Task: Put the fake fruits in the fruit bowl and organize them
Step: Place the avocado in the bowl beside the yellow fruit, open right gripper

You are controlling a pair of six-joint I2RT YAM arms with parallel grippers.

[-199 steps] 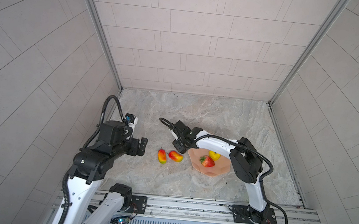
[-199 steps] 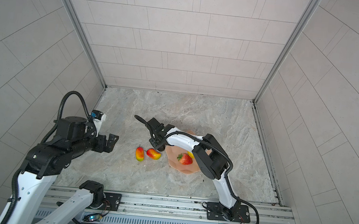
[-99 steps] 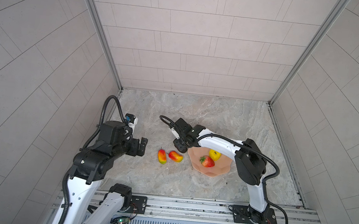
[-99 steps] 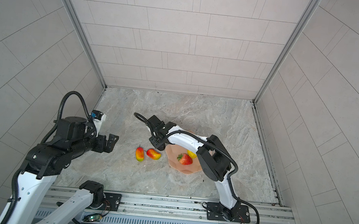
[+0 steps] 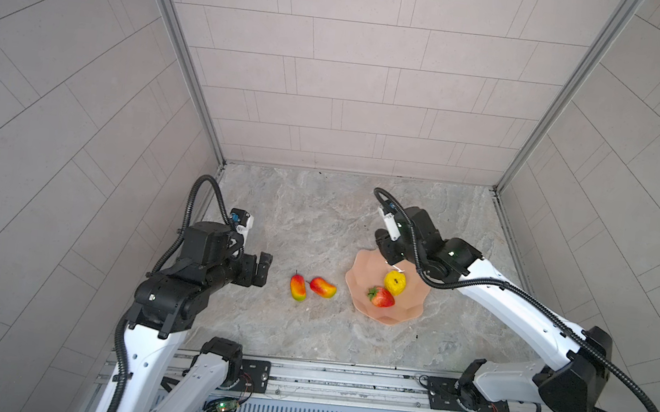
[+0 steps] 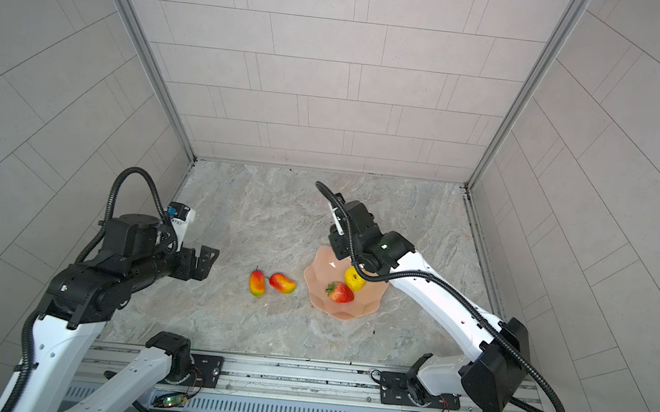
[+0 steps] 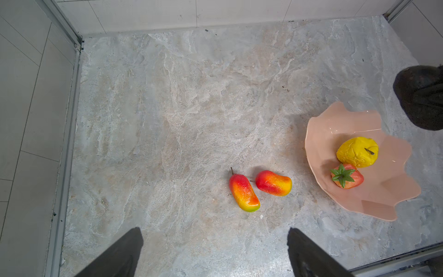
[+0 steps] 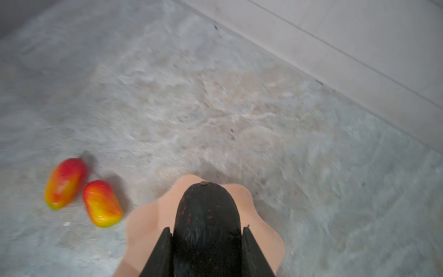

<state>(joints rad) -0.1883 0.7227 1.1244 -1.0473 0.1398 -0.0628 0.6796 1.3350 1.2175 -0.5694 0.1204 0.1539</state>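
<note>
The bowl's side (image 5: 416, 290) farthest from the mangoes is open beside the yellow fruit (image 5: 394, 282), so I should keep carrying the avocado there with my right gripper until it is inside.
The peach-pink fruit bowl (image 5: 387, 319) (image 6: 344, 315) holds a yellow wrinkled fruit (image 5: 394, 283) (image 7: 357, 152) and a red strawberry (image 5: 382, 298) (image 7: 347, 178). Two red-yellow mangoes (image 5: 298, 287) (image 5: 323, 288) lie side by side on the floor left of the bowl. My right gripper (image 8: 206, 229) (image 5: 387, 257) is shut on the dark avocado (image 8: 207, 215) and hangs over the bowl's far left rim (image 8: 148, 223). My left gripper (image 7: 214, 231) (image 5: 263, 269) stands open and empty, left of the mangoes (image 7: 244, 193) (image 7: 273, 183).
Tiled walls close in the marble floor on three sides. A metal rail (image 5: 343, 380) carrying both arm bases runs along the near edge. The right arm's black cable (image 5: 478, 287) arches over the bowl's right side.
My right gripper has carried the avocado to the right, from beside the mangoes to over the bowl's rim. The left arm and the other fruits have not moved.
</note>
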